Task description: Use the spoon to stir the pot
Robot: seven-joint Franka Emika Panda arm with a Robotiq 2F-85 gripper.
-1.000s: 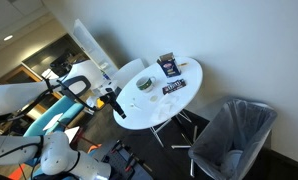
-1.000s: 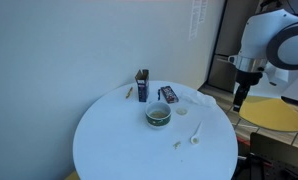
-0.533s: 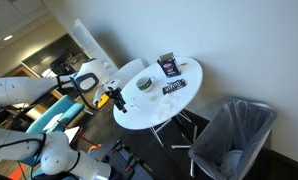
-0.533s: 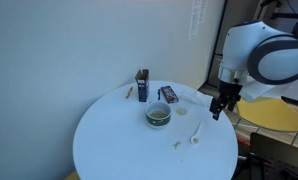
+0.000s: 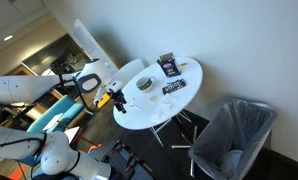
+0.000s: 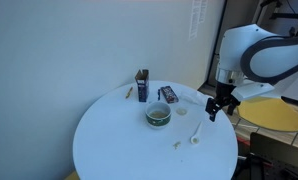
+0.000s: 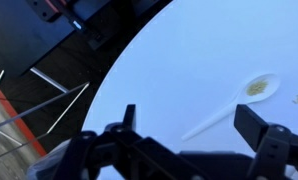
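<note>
The spoon lies free and its handle points toward my open gripper, so I go on moving and turning until the gripper's fingers are on both sides of the spoon's handle, before I close them.
A white plastic spoon lies flat on the round white table; it also shows in an exterior view. Its bowl holds some yellowish bits. The small green and white mug stands near the table's middle and shows in both exterior views. My gripper is open and empty, hovering above the table's edge near the spoon's handle. In the exterior views it hangs over the rim. The mug is out of the wrist view.
An upright dark box and a flat dark packet stand behind the mug. A small crumb pile lies near the spoon. A grey wastebasket stands beside the table. Metal legs show below the rim.
My arm has swung in from beside the table and lowered, so the gripper now hangs over the rim near the spoon. Nothing on the table has moved.
</note>
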